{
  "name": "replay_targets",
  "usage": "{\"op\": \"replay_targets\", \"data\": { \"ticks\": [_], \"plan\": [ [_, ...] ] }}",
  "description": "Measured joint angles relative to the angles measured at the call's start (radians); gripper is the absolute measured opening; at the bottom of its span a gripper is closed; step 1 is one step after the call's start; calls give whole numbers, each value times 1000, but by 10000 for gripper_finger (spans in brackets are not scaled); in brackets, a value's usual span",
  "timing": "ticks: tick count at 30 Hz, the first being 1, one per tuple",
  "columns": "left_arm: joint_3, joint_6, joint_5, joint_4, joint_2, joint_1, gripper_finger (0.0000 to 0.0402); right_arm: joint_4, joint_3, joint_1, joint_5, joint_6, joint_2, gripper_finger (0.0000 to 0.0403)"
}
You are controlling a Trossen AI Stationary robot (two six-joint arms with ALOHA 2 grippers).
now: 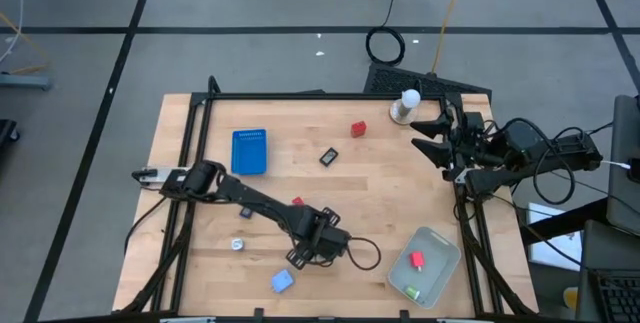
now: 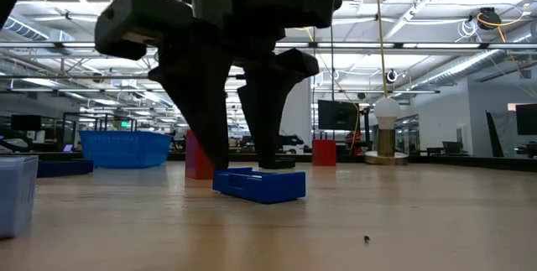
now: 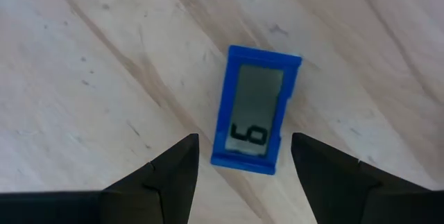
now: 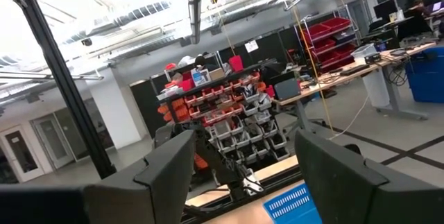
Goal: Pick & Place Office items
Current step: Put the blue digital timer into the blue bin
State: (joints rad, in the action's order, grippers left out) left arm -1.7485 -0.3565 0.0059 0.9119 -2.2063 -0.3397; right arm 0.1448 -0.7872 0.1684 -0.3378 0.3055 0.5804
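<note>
My left gripper's fingers straddle only the blue piece's numbered end [image 3: 246, 144], so next I lift, open wider and shift toward the blue piece's other end [image 3: 263, 61] before closing.
My left gripper [image 1: 298, 257] hangs open near the table's near edge, pointing down over a blue rectangular piece with a grey window [image 3: 254, 109]. In the left wrist view its two fingers stand on either side of one end of the piece, with gaps showing. The piece [image 2: 258, 184] lies flat on the wood. A red block [image 1: 358, 129], a black rectangular piece with a grey top [image 1: 328, 157], a small red piece [image 1: 297, 202] and a silvery-white piece [image 1: 238, 244] lie scattered on the table. My right gripper [image 1: 425, 135] waits open above the far right corner.
The translucent tray [image 1: 440, 248] sits at the near right and holds a red and a green piece. A blue basket-like item [image 1: 249, 151] lies at the far left. The white knob-topped stand [image 1: 405, 106] is by the far edge, next to my right gripper. A black frame runs along the table's edges.
</note>
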Motion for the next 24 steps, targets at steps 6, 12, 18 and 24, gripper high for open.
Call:
{"op": "replay_targets", "data": {
  "ticks": [6,12,18,24],
  "plan": [
    [0,-7,5,-31,0,12,230,0,0,0,-1,-7,0,242],
    [0,-16,27,-54,0,3,230,0,0,0,-1,-11,0,242],
    [0,-32,42,-72,0,-11,230,0,0,0,-1,-29,0,242],
    [0,-26,74,-125,0,-10,230,0,0,-1,-1,-30,0,242]
  ]
}}
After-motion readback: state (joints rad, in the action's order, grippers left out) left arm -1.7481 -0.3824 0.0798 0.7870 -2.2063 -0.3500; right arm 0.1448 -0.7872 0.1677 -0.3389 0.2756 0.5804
